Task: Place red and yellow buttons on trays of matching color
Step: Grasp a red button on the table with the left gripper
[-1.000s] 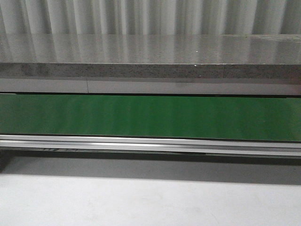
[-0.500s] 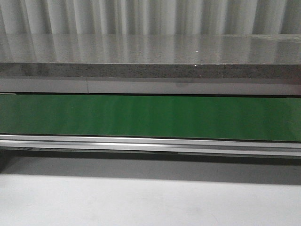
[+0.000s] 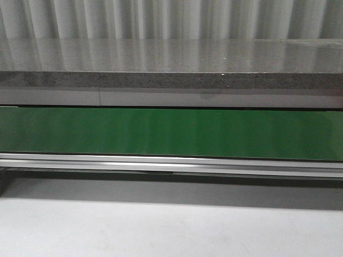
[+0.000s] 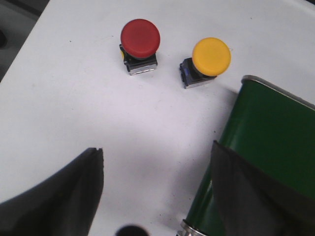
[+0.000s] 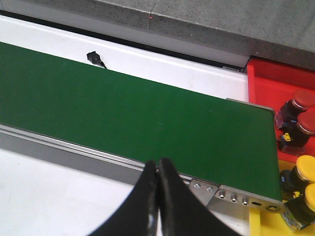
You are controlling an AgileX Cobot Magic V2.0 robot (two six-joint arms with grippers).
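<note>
The red button [image 4: 140, 38] sits on a boxy black base [image 4: 139, 62], so I expect it to stay upright as it rides along the green conveyor belt once the robot places it there.
In the left wrist view a red button [image 4: 140, 39] and a yellow button [image 4: 210, 57] stand side by side on the white table, apart from each other. My left gripper [image 4: 157, 156] is open above bare table, well short of both, holding nothing. In the right wrist view my right gripper [image 5: 158, 166] is shut with nothing between its fingers, over the belt's metal rail. A red tray [image 5: 275, 81] holds two red buttons [image 5: 300, 101]. A yellow tray [image 5: 256, 223] beside it holds two yellow buttons [image 5: 305, 169].
A green conveyor belt [image 3: 171, 133] runs across the front view with a metal rail [image 3: 171, 163] along its near side. Its end roller [image 4: 268, 128] lies beside my left gripper. A grey stone counter [image 3: 171, 59] stands behind. A black plug [image 5: 93, 57] lies beyond the belt.
</note>
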